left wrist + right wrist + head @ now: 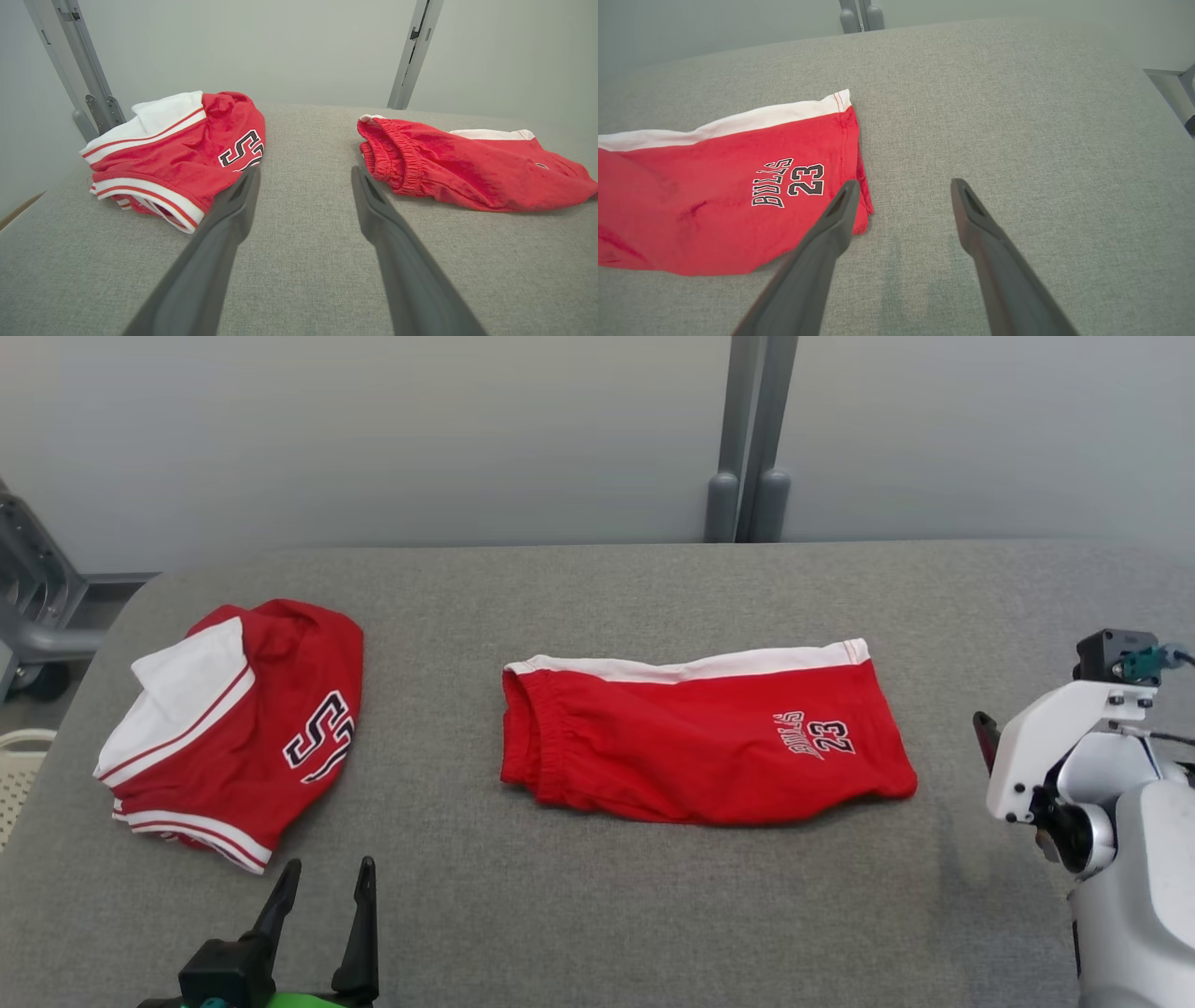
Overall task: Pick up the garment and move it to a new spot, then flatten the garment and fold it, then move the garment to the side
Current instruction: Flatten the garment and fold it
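Observation:
A second hem (pixel 866 190) is showing below the leg end of the shorts (pixel 885 730), so both legs will fold over together when I bring it toward the waistband.
A red pair of shorts (pixel 700 747) with a white stripe and "BULLS 23" lies folded flat in the middle of the grey padded table (pixel 597 905). A second red and white garment, a jersey (pixel 233 728), sits bunched at the left. My left gripper (pixel 327 868) is open at the near edge, just in front of the jersey, holding nothing. In the left wrist view its fingers (pixel 304 170) point between the jersey (pixel 177 149) and the shorts (pixel 467 163). My right gripper (pixel 904 183) is open and empty, hovering beside the right end of the shorts (pixel 724 205). Its white wrist (pixel 1064 747) is at the table's right side.
A grey metal post (pixel 747 439) stands behind the table's far edge against a pale wall. A grey frame on castors (pixel 37 607) and a white basket (pixel 14 775) are off the table's left side. Bare table surface lies right of the shorts.

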Motion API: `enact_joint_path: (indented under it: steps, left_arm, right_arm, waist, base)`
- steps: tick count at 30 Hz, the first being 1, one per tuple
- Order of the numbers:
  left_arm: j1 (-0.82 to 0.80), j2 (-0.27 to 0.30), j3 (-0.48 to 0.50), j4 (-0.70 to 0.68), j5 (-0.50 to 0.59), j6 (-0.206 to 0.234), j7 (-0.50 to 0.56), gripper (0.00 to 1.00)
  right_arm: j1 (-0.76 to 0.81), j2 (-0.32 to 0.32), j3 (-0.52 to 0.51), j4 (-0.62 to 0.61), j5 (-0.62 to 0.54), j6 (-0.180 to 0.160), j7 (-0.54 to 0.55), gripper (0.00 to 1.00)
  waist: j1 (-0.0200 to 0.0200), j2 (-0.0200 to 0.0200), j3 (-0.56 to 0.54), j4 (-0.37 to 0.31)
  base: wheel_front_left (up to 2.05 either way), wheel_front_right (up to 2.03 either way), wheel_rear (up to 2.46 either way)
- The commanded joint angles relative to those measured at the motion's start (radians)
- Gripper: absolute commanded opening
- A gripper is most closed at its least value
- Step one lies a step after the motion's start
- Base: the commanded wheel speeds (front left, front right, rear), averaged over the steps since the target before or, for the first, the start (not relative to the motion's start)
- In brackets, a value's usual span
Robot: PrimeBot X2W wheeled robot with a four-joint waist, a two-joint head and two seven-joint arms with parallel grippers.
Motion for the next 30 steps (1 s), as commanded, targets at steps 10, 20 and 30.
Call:
enact_joint_path:
  steps: [10, 20, 30]
  left_arm:
    - [-0.083, 0.008, -0.028, -0.055, 0.022, -0.013, 0.003, 1.00]
    - [-0.157, -0.013, -0.051, -0.034, 0.017, -0.027, -0.019, 1.00]
    - [-0.190, -0.025, -0.069, 0.024, 0.006, -0.042, -0.038, 1.00]
  right_arm:
    - [-0.197, -0.022, -0.069, 0.118, -0.066, 0.000, 0.199, 1.00]
    - [-0.292, -0.055, -0.096, 0.214, -0.065, 0.000, 0.198, 1.00]
    - [-0.316, -0.046, -0.101, 0.308, -0.061, 0.000, 0.231, 1.00]
  waist:
    - [0.0000, 0.0000, 0.166, 0.104]
    - [0.0000, 0.0000, 0.272, 0.162]
    - [0.0000, 0.0000, 0.300, 0.183]
  base:
    - [0.00, 0.00, 0.00]
    - [0.00, 0.00, 0.00]
    - [0.00, 0.00, 0.00]
